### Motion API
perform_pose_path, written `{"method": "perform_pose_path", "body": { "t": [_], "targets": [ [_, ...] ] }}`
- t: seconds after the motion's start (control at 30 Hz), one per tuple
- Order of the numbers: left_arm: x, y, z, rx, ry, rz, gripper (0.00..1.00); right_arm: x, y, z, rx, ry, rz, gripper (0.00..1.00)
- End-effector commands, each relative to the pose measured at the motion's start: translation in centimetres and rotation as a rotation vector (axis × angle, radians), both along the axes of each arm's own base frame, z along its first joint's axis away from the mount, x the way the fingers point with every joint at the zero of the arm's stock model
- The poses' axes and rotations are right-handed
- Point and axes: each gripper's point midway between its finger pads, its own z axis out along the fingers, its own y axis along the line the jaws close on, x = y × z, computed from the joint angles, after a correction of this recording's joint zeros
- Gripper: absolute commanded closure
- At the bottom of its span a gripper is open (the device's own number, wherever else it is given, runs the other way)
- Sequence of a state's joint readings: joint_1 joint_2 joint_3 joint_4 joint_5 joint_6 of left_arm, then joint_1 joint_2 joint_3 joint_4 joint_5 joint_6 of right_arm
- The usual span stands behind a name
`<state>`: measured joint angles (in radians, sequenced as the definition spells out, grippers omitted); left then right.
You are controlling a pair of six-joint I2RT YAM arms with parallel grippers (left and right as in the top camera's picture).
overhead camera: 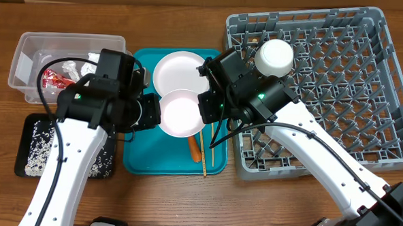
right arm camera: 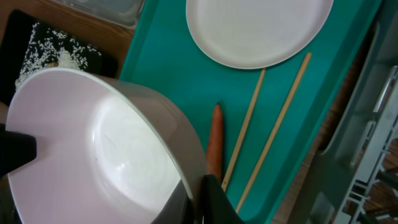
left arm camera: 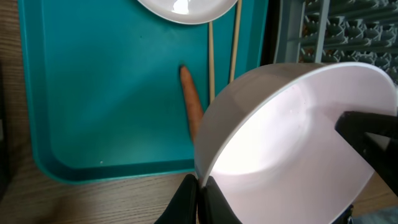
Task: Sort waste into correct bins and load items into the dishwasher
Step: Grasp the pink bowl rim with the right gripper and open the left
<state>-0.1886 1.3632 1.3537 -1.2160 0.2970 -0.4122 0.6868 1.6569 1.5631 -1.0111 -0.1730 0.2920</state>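
Observation:
The pink bowl's rim (overhead camera: 164, 115) is held by both closed grippers, so next my left gripper opens and moves away before my right gripper takes the bowl to the dish rack (overhead camera: 336, 61).
A pink bowl (overhead camera: 182, 113) is held above the teal tray (overhead camera: 141, 158) by both grippers. My left gripper (overhead camera: 152, 113) is shut on its left rim (left arm camera: 202, 180). My right gripper (overhead camera: 208, 108) is shut on its right rim (right arm camera: 198, 186). Under it lie an orange carrot (overhead camera: 194, 148) and two wooden chopsticks (overhead camera: 204, 154). The round plate (overhead camera: 179, 70) lies at the tray's back. A white cup (overhead camera: 274, 56) sits upside down in the grey dish rack (overhead camera: 366, 86). The clear tub (overhead camera: 27, 54) holds tissue (overhead camera: 72, 68) and a red wrapper (overhead camera: 53, 79). The black tray (overhead camera: 30, 129) holds rice (overhead camera: 38, 150).
The dish rack fills the right side, its left wall close beside the teal tray. The clear tub and black tray stand left of the teal tray. Bare wooden table shows along the front edge.

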Motion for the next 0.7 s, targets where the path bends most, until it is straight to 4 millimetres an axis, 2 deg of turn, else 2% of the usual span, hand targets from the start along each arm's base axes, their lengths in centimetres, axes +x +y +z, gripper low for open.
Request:
{"method": "perform_pose_path", "body": {
  "t": [0.0,0.07,0.3,0.4,0.47,0.57,0.67],
  "targets": [
    [0.8,0.5,-0.6,0.035,0.002,0.010,0.96,-0.4,0.5,1.4,0.047,-0.007,0.023,0.96],
    [1.1,0.5,-0.1,0.032,-0.015,0.009,0.92,-0.3,0.3,1.2,0.034,-0.011,0.016,0.96],
    [2.5,0.2,4.5,0.014,-0.132,0.001,0.43,-0.3,0.2,1.2,0.030,-0.016,0.019,0.96],
    [2.9,0.1,6.9,0.014,-0.196,-0.020,0.27,0.0,0.3,1.4,0.013,-0.070,0.089,0.96],
    [3.0,0.2,7.9,0.019,-0.225,-0.035,0.20,0.5,-0.2,1.4,-0.024,-0.109,0.093,0.96],
    [3.0,0.3,9.1,0.025,-0.253,-0.050,0.11,2.3,-3.0,2.1,-0.155,-0.191,-0.009,0.96],
    [3.1,0.4,9.7,0.032,-0.274,-0.062,0.05,4.5,-7.7,4.9,-0.327,-0.332,-0.203,0.96]
  ]
}}
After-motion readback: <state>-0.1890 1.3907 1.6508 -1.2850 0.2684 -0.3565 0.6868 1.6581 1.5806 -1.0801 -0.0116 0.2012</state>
